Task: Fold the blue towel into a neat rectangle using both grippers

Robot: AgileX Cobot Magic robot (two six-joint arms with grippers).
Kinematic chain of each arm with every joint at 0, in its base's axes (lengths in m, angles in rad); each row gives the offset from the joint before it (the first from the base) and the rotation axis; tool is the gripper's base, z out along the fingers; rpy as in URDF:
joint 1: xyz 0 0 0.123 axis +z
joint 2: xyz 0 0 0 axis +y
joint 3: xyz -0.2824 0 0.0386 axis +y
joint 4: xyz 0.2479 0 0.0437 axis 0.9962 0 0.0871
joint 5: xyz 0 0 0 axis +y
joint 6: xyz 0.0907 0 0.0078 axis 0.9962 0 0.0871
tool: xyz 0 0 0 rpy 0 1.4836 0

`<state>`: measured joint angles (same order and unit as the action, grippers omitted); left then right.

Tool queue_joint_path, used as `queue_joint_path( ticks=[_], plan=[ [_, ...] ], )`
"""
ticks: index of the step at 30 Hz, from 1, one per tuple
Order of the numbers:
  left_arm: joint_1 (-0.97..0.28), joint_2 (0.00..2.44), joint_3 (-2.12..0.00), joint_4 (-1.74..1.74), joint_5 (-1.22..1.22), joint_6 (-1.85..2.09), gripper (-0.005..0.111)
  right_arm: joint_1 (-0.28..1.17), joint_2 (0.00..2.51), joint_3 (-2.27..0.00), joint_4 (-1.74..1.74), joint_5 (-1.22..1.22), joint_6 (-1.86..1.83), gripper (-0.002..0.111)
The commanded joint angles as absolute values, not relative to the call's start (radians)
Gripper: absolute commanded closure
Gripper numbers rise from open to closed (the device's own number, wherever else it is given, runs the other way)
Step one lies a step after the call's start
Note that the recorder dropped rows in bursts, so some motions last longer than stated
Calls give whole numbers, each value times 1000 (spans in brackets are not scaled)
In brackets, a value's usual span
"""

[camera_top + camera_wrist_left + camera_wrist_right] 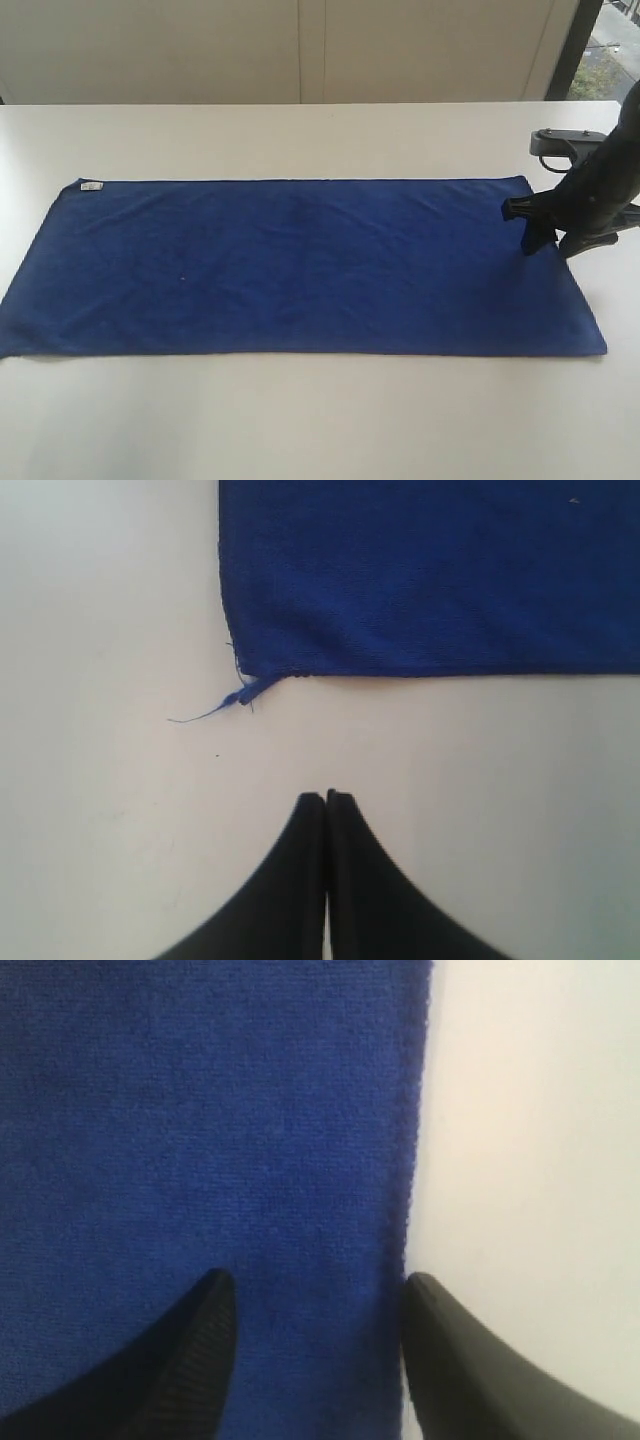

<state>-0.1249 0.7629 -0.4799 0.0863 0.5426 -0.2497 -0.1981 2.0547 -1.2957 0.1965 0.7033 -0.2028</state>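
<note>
The blue towel's tagged end is far over on my left gripper's side, so my right gripper should grip the opposite hem between its fingers and pull the towel closer before folding.
The blue towel lies spread flat and lengthwise on the white table, with its small white tag at the far left corner. My right gripper is down at the towel's right short edge, toward the far corner. In the right wrist view this gripper is open; one finger rests over the towel and the other sits just off its hem on the table. My left gripper is shut and empty over bare table, short of a towel corner with a loose thread. It is out of the exterior view.
Pale wall panels rise behind the table's far edge, and a window strip shows at the top right. Bare table surface runs along the near side of the towel and to its left.
</note>
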Motion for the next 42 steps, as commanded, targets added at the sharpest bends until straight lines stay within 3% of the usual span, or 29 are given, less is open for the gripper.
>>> queue_joint_path(
  ticks=[1, 13, 24, 33, 42],
  plan=[
    [-122, 755, -485, 84, 547, -255, 107, -198, 2071, -1284, 236, 760, -230, 59],
    [-122, 755, -485, 84, 547, -255, 107, -198, 2086, -1284, 236, 772, -243, 60],
    [-122, 755, -485, 84, 547, -255, 107, -198, 2086, -1284, 227, 751, -243, 89],
    [-122, 755, -485, 84, 545, -255, 107, -200, 2086, -1284, 182, 732, -241, 106],
    [-122, 755, -485, 86, 545, -255, 107, -258, 2074, -1286, -8, 728, -153, 107]
  ],
)
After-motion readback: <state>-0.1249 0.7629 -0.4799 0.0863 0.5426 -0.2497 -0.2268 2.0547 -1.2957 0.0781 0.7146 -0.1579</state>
